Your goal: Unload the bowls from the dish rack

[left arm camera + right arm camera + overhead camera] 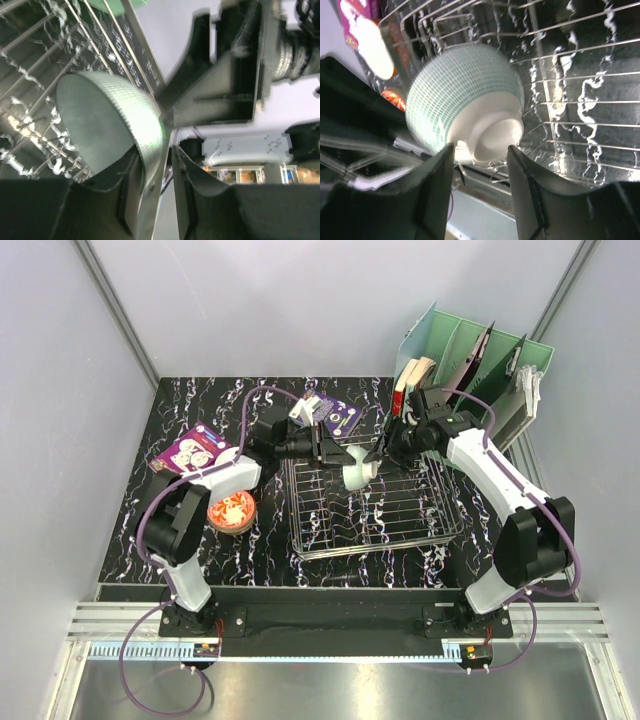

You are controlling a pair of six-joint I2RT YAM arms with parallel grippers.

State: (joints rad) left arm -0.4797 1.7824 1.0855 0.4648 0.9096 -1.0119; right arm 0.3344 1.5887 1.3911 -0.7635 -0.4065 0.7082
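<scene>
Next, my left gripper stands the bowl upright in the rack (388,490) before my right gripper takes hold of the bowl's rim, because the bowl's white foot (370,471) is facing my right gripper.
A pale celadon green bowl (358,472) hangs tilted on its side over the back of the chrome wire dish rack (400,530). My left gripper (335,452) is shut on its rim; in the left wrist view the rim (150,145) sits between the fingers (197,185). My right gripper (383,453) is open. In the right wrist view its fingers (437,185) stand on either side of the bowl's white foot (495,137). A red-pink floral bowl (231,510) stands on the table left of the rack. The other bowls are out of view.
A mint-green file organizer (470,360) with books stands at the back right, close behind my right arm. Two purple packets (195,450) (335,415) lie at the back left. The rack's wire walls (580,75) rise around the bowl.
</scene>
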